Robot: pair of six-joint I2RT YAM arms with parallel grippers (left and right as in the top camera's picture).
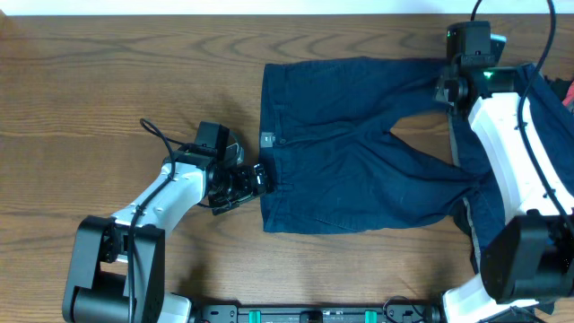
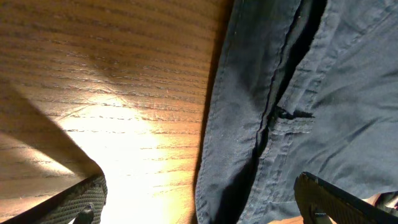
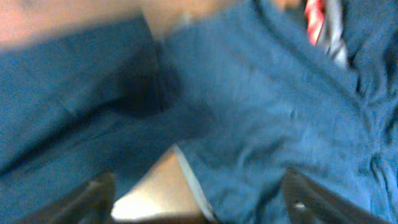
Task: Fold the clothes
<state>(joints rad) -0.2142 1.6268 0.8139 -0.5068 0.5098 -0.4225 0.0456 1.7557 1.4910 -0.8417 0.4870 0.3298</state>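
My gripper will lift the waistband corner [image 2: 217, 205] with both layers pinched together. The layers will open wider further along, because a dark gap [image 2: 303, 46] separates the waistband's layers.
Navy shorts [image 1: 350, 152] lie spread flat on the table, with the waistband and a small pale tag [image 1: 267, 139] at the left and the legs pointing right. My left gripper [image 1: 259, 179] is open at the waistband's edge. In the left wrist view its fingers [image 2: 205, 208] straddle the waistband hem [image 2: 249, 124], not closed on it. My right gripper [image 1: 446, 90] is open over the end of the upper leg. The right wrist view is blurred and shows its fingers [image 3: 199, 205] apart above navy cloth [image 3: 261, 99].
More clothes lie heaped at the right under my right arm: a navy one with a grey edge [image 1: 468, 220], and a bit of red-pink [image 1: 567, 90], which also shows in the right wrist view [image 3: 314, 15]. Bare wooden table [image 1: 108, 72] lies to the left.
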